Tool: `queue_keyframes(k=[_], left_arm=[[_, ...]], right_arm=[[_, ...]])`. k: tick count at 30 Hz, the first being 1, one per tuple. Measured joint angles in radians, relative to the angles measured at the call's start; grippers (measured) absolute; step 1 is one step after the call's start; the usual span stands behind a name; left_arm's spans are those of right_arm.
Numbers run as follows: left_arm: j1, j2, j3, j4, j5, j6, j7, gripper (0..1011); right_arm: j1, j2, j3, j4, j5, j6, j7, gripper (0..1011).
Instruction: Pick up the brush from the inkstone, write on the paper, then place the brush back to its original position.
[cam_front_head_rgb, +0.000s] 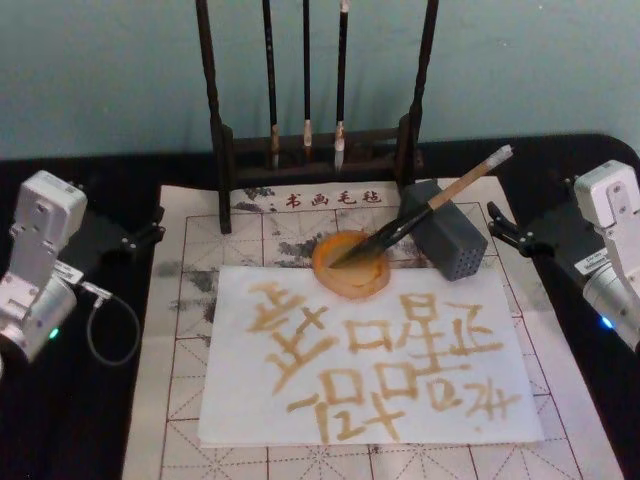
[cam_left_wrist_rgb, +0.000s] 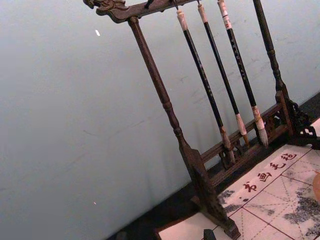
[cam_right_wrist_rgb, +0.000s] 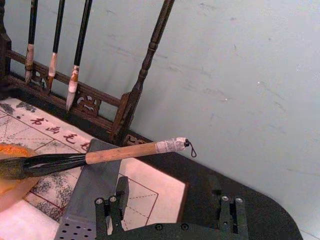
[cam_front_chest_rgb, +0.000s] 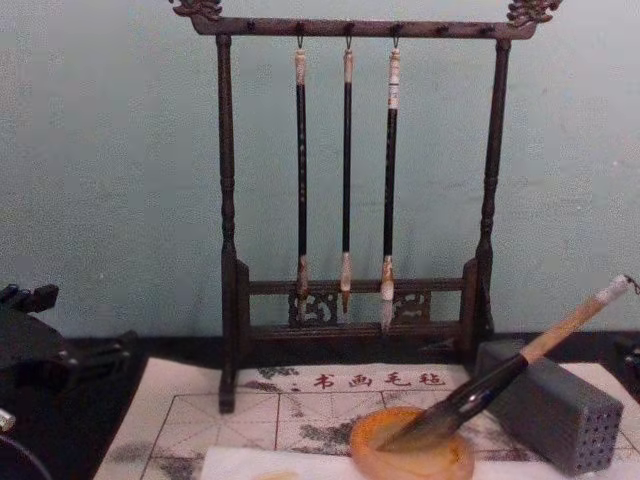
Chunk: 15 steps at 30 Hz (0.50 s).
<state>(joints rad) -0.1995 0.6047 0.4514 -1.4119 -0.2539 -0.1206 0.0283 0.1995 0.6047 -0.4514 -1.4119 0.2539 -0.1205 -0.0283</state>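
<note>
The dark loop (cam_right_wrist_rgb: 193, 150) curves out open beyond the brush handle's end (cam_right_wrist_rgb: 186, 143), so the loop will keep sticking out sideways when I carry the brush.
The brush (cam_front_head_rgb: 430, 208) lies slanted, its dark bushy tip in the round orange inkstone (cam_front_head_rgb: 350, 265) and its tan handle propped on a grey block (cam_front_head_rgb: 447, 243). In the chest view the brush (cam_front_chest_rgb: 500, 380) rises to the right from the inkstone (cam_front_chest_rgb: 410, 458). The white paper (cam_front_head_rgb: 370, 400) in front of the inkstone carries several amber brush-written characters. My right gripper (cam_front_head_rgb: 505, 228) hovers open to the right of the block. In the right wrist view this gripper (cam_right_wrist_rgb: 170, 212) is empty, a short way in front of the brush handle (cam_right_wrist_rgb: 120, 152). My left gripper (cam_front_head_rgb: 152, 226) rests open at the mat's left edge.
A dark wooden rack (cam_front_head_rgb: 215, 130) with three thin hanging brushes (cam_front_head_rgb: 306, 90) stands at the back, against a pale green wall. The cream grid mat (cam_front_head_rgb: 190, 330) with ink stains lies under the paper on the black table. A cable loops near my left arm (cam_front_head_rgb: 110, 330).
</note>
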Motion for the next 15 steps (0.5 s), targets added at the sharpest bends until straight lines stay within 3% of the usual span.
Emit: queue_keyframes(k=[15], left_arm=[[0.000,0.000,0.000,0.000,0.000,0.000,0.000,1001]], right_arm=[[0.000,0.000,0.000,0.000,0.000,0.000,0.000,1002]])
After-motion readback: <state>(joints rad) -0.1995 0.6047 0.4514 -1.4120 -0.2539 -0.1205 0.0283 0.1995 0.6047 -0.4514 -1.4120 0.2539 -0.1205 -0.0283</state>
